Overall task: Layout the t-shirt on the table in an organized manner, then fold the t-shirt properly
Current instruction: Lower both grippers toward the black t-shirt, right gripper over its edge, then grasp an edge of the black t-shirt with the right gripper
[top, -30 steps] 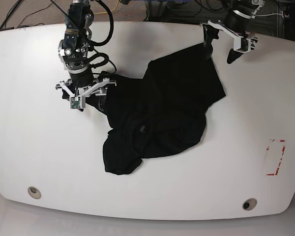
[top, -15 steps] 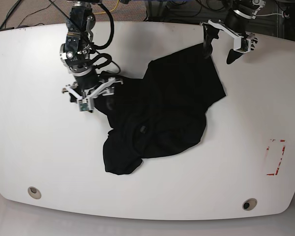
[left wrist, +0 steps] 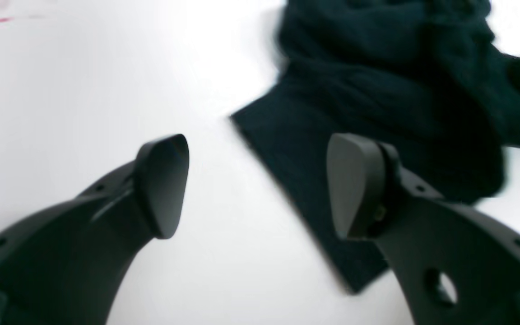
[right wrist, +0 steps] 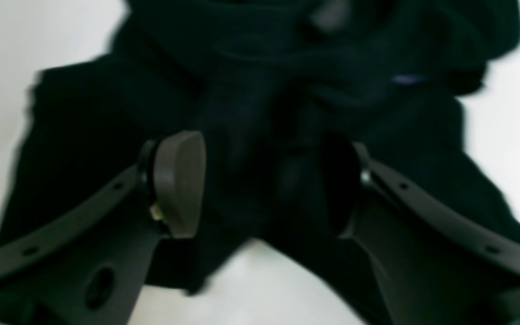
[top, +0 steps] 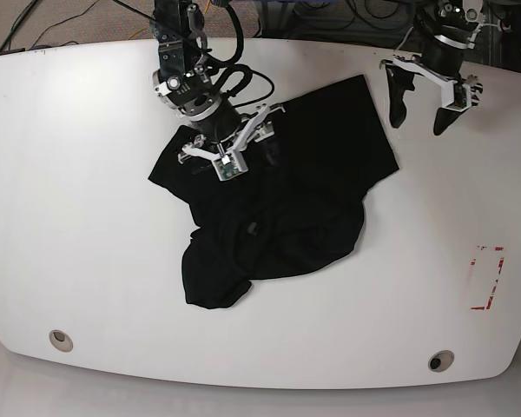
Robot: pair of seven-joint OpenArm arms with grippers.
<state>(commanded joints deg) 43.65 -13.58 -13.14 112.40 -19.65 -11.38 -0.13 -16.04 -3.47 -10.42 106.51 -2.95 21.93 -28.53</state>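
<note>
The robot's right gripper should pinch the fold (right wrist: 266, 173) under its fingers and raise the t-shirt high before laying it out, because the t-shirt lies bunched in crumpled folds (top: 253, 228).
The black t-shirt (top: 286, 208) lies crumpled in the middle of the white table (top: 69, 217), with one flap spread to the left and a corner toward the far edge. My right gripper (top: 239, 152) hovers open over its upper left part; in the right wrist view its fingers (right wrist: 178, 180) straddle dark folds of the t-shirt (right wrist: 260, 90). My left gripper (top: 417, 120) stands open over bare table just right of the shirt's far corner. The left wrist view shows the gripper (left wrist: 260, 185) wide open, with a flat corner of the t-shirt (left wrist: 314, 149) beneath its right finger.
A red tape rectangle (top: 486, 278) marks the table's right side. Two round metal grommet holes sit near the front edge, one at the left (top: 61, 339) and one at the right (top: 440, 360). Cables run behind the far edge.
The right gripper has travelled right from the shirt's left edge to above its upper left part, where a flap now lies spread left. The left gripper has shifted right, away from the shirt's far corner.
</note>
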